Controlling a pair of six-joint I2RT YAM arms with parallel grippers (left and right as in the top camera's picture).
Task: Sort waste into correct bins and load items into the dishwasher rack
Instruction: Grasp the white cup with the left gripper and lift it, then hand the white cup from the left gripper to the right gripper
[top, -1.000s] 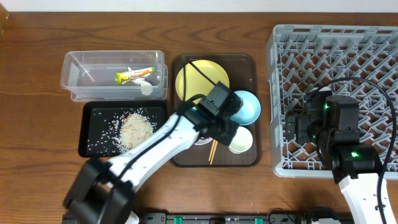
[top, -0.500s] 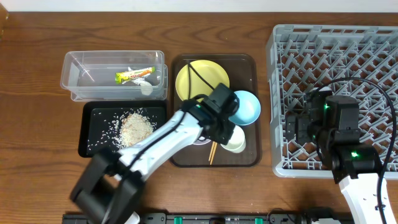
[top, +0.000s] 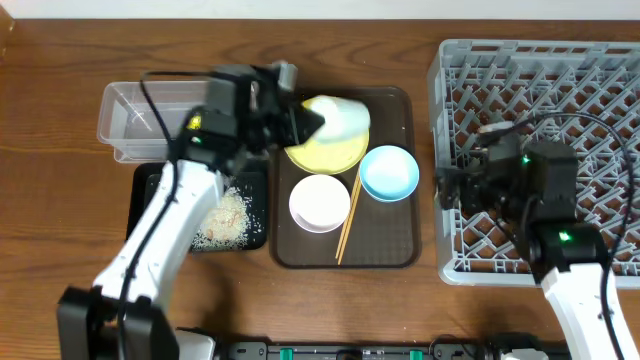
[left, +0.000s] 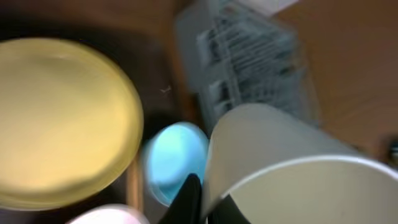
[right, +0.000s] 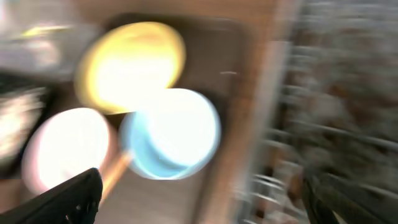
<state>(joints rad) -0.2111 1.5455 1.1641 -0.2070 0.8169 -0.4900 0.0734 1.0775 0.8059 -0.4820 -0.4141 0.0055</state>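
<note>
Next, I take the small pale cup (top: 343, 118) with my right gripper and put it in the rack (top: 510, 95), because my left gripper is holding the cup far from the dishwasher rack.
My left gripper (top: 308, 122) is shut on the rim of the small pale cup (top: 342, 117), which hangs tilted above the yellow plate (top: 322, 152). In the left wrist view one finger is inside the cup (left: 292, 174) and one outside. On the brown tray (top: 400, 240) lie the white bowl (top: 319, 203), the light blue bowl (top: 388, 172) and the chopsticks (top: 346, 228). My right gripper (top: 447, 190) is open and empty at the left edge of the dishwasher rack (top: 560, 90). Its blurred wrist view shows the blue bowl (right: 171, 134) and plate (right: 134, 65).
The clear container (top: 135, 120) stands at the far left, partly hidden by my left arm. In front of it the black tray (top: 145, 215) holds rice grains (top: 228, 215). Bare wooden table lies left of both and between the brown tray and rack.
My left gripper closed on the cup, lifted it off the brown tray's front and swung it back and left over the yellow plate. The right arm shifted slightly left.
</note>
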